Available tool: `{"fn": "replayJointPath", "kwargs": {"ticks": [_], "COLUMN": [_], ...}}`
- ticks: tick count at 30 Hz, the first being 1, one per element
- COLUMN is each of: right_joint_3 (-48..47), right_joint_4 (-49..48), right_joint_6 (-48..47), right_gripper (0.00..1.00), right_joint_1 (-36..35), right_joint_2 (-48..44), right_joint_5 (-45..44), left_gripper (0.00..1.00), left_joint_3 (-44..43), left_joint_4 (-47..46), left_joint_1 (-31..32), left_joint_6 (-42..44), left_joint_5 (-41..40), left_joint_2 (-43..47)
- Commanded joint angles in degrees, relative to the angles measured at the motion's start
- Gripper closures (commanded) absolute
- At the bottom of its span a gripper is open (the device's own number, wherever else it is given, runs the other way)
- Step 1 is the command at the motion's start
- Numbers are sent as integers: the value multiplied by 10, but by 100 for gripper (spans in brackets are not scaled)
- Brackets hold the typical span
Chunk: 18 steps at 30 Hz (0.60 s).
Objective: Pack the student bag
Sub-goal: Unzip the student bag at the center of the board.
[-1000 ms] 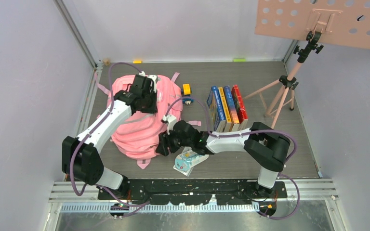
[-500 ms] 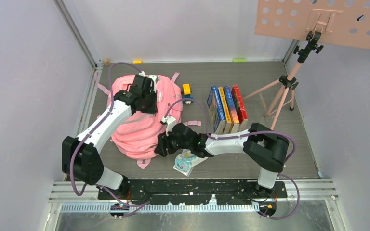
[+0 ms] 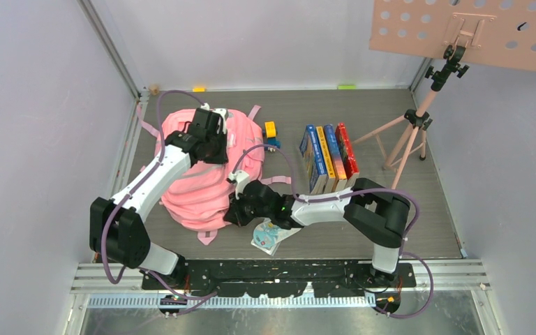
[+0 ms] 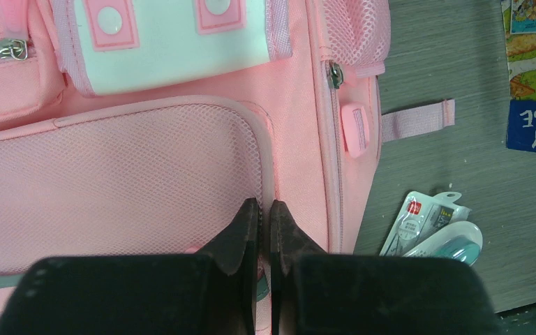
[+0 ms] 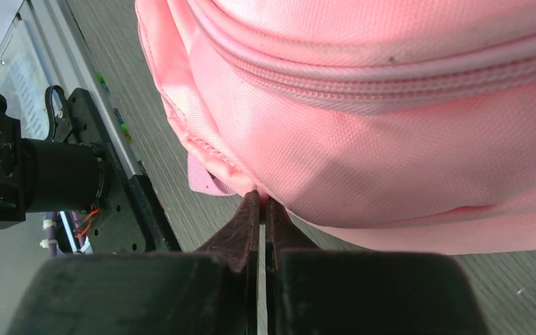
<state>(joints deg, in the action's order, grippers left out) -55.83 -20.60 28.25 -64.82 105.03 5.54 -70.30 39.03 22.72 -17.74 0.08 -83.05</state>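
The bag is lying at a slant with its zippered side point(image 5: 335, 178) bulging over the fingers of my right gripper. My grippers should slide the bag point(image 3: 241, 134) away from my base and turn it straighter before they pull the zipper.
The student bag point(image 3: 199, 192), pink and soft, lies on the left half of the table. My left gripper point(image 3: 214, 149) rests on top of it. In the left wrist view the bag point(image 4: 146, 160) fills the left two thirds of the frame, and the left gripper point(image 4: 265, 206) is shut, with the pink seam beside the mesh pocket between its tips. My right gripper point(image 3: 232, 213) is at the bag's near right edge. In the right wrist view it point(image 5: 260, 199) is shut, its tips pinching a zipper pull of the bag point(image 5: 391, 125) just above the table.
A row of books point(image 3: 329, 159) stands right of the bag. A small yellow toy point(image 3: 270, 130) sits between them. A plastic packet point(image 3: 271, 236) lies under the right arm. A music stand's tripod point(image 3: 410, 132) occupies the back right.
The right gripper has moved slightly left and closed on a zipper pull of the bag; it was open before. The left arm has not moved.
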Motion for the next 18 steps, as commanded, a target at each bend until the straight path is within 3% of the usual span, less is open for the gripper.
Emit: {"fn": "replayJointPath", "kwargs": {"ticks": [1,8,18], "right_joint_3": [-18,-5,-10], "right_joint_4": [-4,93,191], "right_joint_6": [-8,-51,-115], "right_gripper": [99,100,99], "right_joint_1": [-2,-1,-2], "right_joint_2": [-19,-90,-123], "right_joint_5": [-34,-150,-85], "left_gripper": [100,100,100], "left_joint_3": [-16,-27,-63], "left_joint_4": [-68,-140,-227], "left_joint_1": [-13,-18,1], "left_joint_6": [-32,-126,-192], "left_joint_5": [-29,-58,-113], "left_joint_2": [-1,-30,-112]}}
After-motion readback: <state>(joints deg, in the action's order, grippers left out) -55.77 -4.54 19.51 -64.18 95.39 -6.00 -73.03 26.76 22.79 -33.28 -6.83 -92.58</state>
